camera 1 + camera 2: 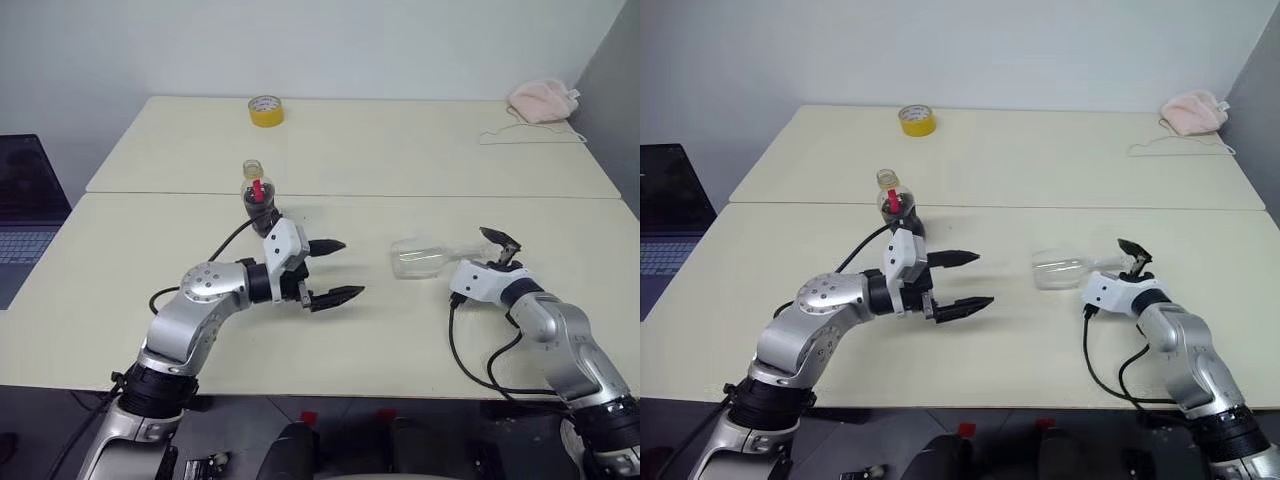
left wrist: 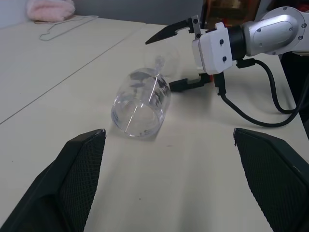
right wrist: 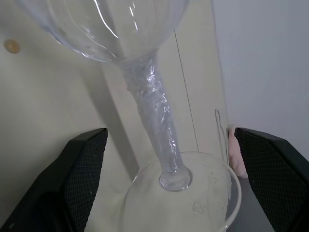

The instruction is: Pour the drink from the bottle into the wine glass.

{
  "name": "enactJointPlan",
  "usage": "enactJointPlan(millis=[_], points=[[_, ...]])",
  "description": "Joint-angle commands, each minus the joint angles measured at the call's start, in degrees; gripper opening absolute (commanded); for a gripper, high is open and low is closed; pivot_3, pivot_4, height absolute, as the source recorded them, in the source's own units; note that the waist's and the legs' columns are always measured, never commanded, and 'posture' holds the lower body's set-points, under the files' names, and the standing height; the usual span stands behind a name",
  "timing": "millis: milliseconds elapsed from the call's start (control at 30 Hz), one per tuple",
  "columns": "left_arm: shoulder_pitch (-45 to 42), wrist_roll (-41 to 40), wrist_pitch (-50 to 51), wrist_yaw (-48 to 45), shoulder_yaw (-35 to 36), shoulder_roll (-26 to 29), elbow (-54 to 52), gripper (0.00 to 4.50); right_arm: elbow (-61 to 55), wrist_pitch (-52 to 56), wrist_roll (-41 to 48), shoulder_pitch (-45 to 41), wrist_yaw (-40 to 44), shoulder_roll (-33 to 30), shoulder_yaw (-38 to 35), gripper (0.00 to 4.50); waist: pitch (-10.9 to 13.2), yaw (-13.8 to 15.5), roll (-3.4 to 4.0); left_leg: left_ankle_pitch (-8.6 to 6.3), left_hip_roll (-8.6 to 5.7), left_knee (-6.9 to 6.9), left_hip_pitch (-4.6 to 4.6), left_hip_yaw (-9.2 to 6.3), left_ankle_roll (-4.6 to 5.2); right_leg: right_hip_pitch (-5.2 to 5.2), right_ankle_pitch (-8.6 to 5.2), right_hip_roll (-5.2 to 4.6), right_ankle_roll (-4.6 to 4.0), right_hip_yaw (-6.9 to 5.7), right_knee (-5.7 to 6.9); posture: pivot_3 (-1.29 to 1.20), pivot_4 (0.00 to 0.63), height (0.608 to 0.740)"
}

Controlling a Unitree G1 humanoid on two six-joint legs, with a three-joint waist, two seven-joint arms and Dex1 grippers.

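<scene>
I expect the wine glass (image 1: 418,259) to stay standing steadily by itself when I turn it upright by its stem, since it has a wide, round foot (image 3: 182,203).
The wine glass (image 1: 420,257) lies on its side on the table, right of centre, with its mouth toward my left arm. My right gripper (image 1: 500,248) is open at the foot end. Its fingers (image 3: 82,179) stand wide on either side of the stem (image 3: 154,111), apart from it. The bottle (image 1: 256,190) stands upright behind my left wrist, with the dark drink (image 1: 260,212) in its lower part, which my wrist partly hides. My left gripper (image 1: 351,268) is open and empty. It points across the table at the glass mouth (image 2: 142,104), a short way off.
A yellow tape roll (image 1: 265,110) sits at the far side of the table, left of centre. A pink cloth (image 1: 542,98) and a thin clothes hanger (image 1: 530,135) lie at the far right. A laptop (image 1: 25,215) stands off the left edge. A seam (image 1: 400,195) crosses the tabletop.
</scene>
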Motion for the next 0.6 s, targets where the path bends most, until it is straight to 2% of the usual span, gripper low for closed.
enactJointPlan(millis=[33, 233, 267, 333, 600], points=[[-1.1, 1.0, -2.2, -0.4, -0.3, -0.7, 0.7, 4.48, 1.0, -0.6, -1.3, -1.9, -1.9, 0.9, 0.4, 4.50, 0.0, 0.0, 0.00, 0.00, 0.00, 0.01, 0.00, 0.00, 0.00, 0.00, 0.00, 0.00, 0.00, -0.01, 0.01, 0.00, 0.150, 0.740], [-1.1, 1.8, -3.4, -0.5, -0.3, -1.4, 2.0, 4.48, 3.4, -0.6, -3.6, -3.5, -4.2, 2.5, 1.8, 4.50, 0.0, -0.1, 0.00, 0.00, 0.01, 0.01, 0.02, 0.00, 0.00, 0.00, 0.00, 0.01, 0.00, 0.00, 0.03, 0.00, 0.150, 0.740], [-1.1, 2.0, -3.6, -0.4, -0.3, -1.5, 2.2, 4.49, 3.9, -0.6, -4.0, -3.8, -4.9, 2.8, 2.1, 4.32, 0.0, -0.1, 0.00, 0.00, 0.01, 0.01, 0.01, -0.01, 0.00, 0.00, 0.00, 0.01, 0.00, -0.01, 0.03, 0.00, 0.150, 0.740], [-1.1, 2.2, -3.9, -0.3, -0.3, -1.8, 2.4, 4.50, 5.1, -0.5, -4.6, -4.6, -6.2, 3.6, 2.5, 3.87, 0.0, -0.2, 0.00, 0.00, 0.02, 0.01, 0.02, 0.00, 0.00, 0.00, 0.00, 0.02, 0.00, 0.00, 0.03, 0.00, 0.150, 0.740], [-0.9, 2.5, -4.0, 0.1, 0.2, -2.5, 2.3, 4.50, 4.5, -0.4, -5.5, -5.1, -9.6, 5.1, 1.5, 1.04, 0.0, -0.2, 0.00, 0.00, 0.01, 0.01, 0.01, -0.01, 0.00, -0.02, 0.00, 0.01, 0.00, 0.01, 0.05, 0.00, 0.150, 0.740]])
